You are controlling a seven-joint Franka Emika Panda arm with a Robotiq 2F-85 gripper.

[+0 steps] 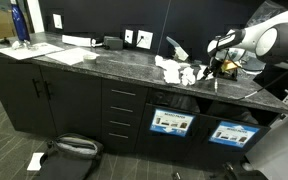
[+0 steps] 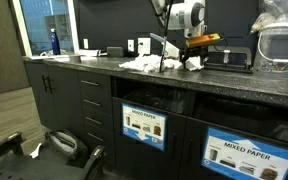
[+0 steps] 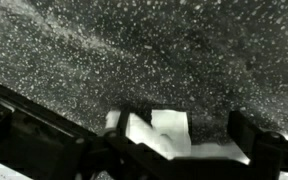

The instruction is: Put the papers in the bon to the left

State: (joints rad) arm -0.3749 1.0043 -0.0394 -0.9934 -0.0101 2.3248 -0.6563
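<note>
Next, I go farther over the crumpled part before closing and carrying it off, since only the edge of the white paper reaches between my gripper's open fingers.
Crumpled white papers lie in a small heap on the dark speckled counter; they also show in an exterior view. My gripper hangs just over the counter beside the heap, on the side of the arm. In the wrist view a piece of white paper lies between my two dark fingers, which stand wide apart, so the gripper is open. The paper is nearer one finger. Two labelled bin openings sit under the counter.
A black tray-like device and a clear plastic container stand on the counter near the arm. Flat sheets, a blue bottle and small boxes are farther along. A chair base is on the floor.
</note>
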